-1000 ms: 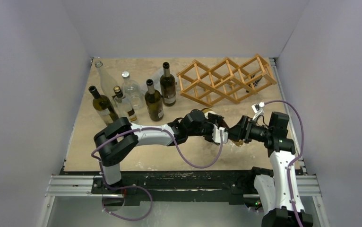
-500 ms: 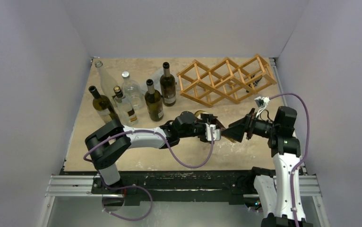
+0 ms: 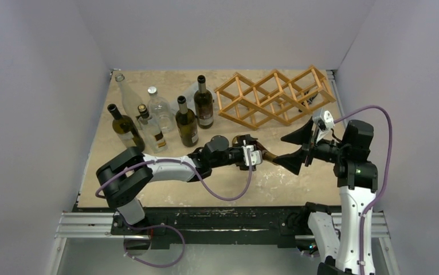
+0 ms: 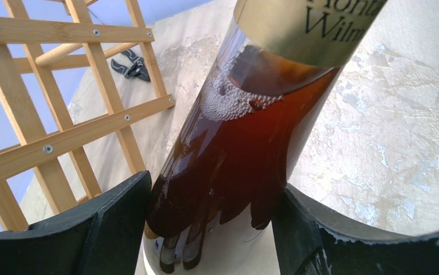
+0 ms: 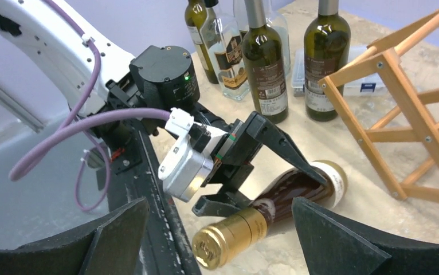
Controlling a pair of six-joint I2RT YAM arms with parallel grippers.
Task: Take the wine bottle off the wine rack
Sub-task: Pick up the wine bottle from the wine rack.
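The wine bottle (image 5: 283, 201) is almost level in my left gripper, which should turn it upright before my right gripper grasps the gold foil top (image 3: 269, 156).
The wine bottle (image 3: 265, 154) is dark brown with a gold foil top (image 5: 228, 239) and is held tilted, its neck up, low over the table, in front of the wine rack (image 3: 274, 97). It is off the rack. My left gripper (image 3: 256, 151) is shut on the bottle's shoulder, and in the left wrist view both fingers (image 4: 108, 223) press its sides (image 4: 240, 143). My right gripper (image 3: 289, 150) hangs open just right of the gold top, holding nothing. The light wooden rack (image 5: 400, 114) stands empty, its rods (image 4: 51, 143) close beside the bottle.
Several upright bottles (image 3: 160, 114) stand in a group at the back left. A clear plastic box (image 5: 355, 86) lies behind them, next to the rack. A small black tool (image 4: 130, 63) lies on the table beyond the rack. Walls close in on three sides.
My right gripper, already open, has drawn back upward from the bottle's top. The left arm has shifted the bottle slightly left.
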